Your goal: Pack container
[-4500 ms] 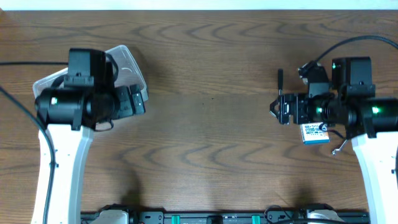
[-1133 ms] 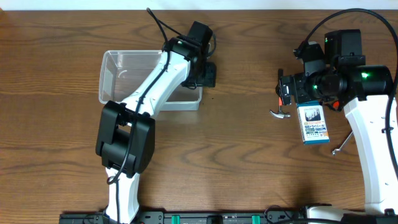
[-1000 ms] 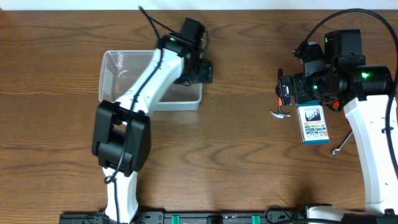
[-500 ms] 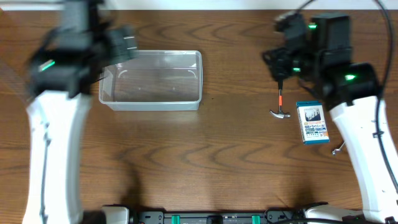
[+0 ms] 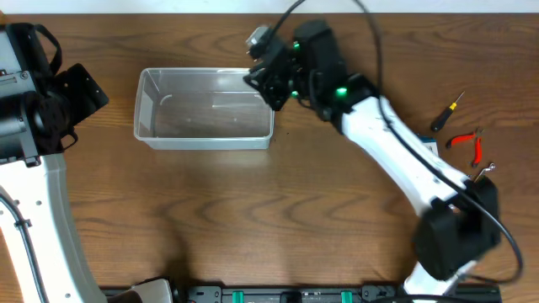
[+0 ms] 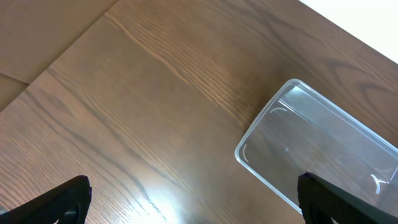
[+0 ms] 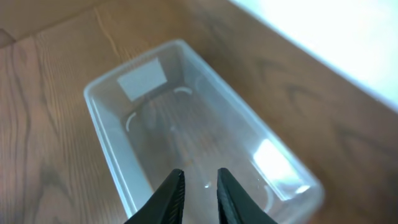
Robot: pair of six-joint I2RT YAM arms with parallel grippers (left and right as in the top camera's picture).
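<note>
The clear container is far away from the screwdriver and red pliers, so the robot's right gripper should lower its nearly closed fingers inside the container's nearer end and pull it over toward them before packing.
The clear container lies on the wooden table at the upper left of the overhead view and looks empty. My right gripper hovers over its right end. In the right wrist view the right gripper has its jaws only a narrow gap apart, with nothing between the tips and the container straight below. My left gripper is off to the container's left. In the left wrist view the left gripper is wide open and empty, and the container lies ahead to the right.
A screwdriver, red pliers and a small metal tool lie at the far right of the table. The right arm stretches diagonally from the front right towards the container. A white patch of reflected light marks the container's far end.
The right arm has swung from the tools on the right across to the container, and its jaws have narrowed. The left arm has drawn back further left. The hammer no longer shows.
</note>
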